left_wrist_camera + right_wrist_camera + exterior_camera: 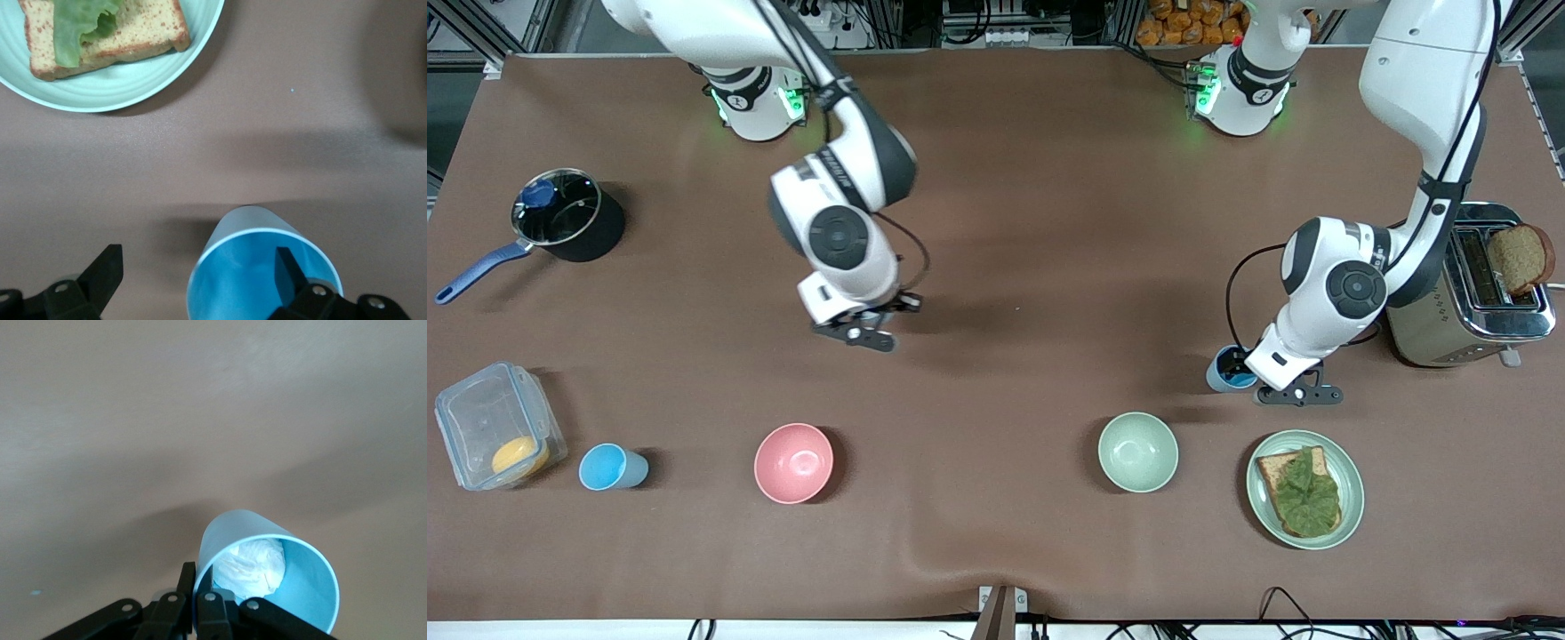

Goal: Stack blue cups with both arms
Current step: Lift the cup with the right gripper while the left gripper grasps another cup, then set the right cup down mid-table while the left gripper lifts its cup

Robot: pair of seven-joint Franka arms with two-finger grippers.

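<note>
The second blue cup [1221,378] is standing next to the toaster, far from my right gripper. My left gripper should therefore carry it to the cup with the white wad [257,565].
My right gripper [200,577] is shut on the rim of a blue cup [300,587], one finger inside and one outside. A crumpled white wad [257,567] lies in that cup. In the front view the right gripper [855,333] hangs over the middle of the table, and the hand hides its cup. A second blue cup [1232,369] stands upright beside the toaster. My left gripper [198,260] is open astride that cup's [247,280] wall, with one finger inside it. A third blue cup [612,468] stands near the right arm's end of the table.
A pink bowl [793,462] and a pale green bowl [1137,452] sit nearer the front camera. A plate [1347,462] with bread and lettuce lies next to the left gripper. A toaster [1467,307], a black pot [569,216] and a clear box [494,422] stand toward the table's ends.
</note>
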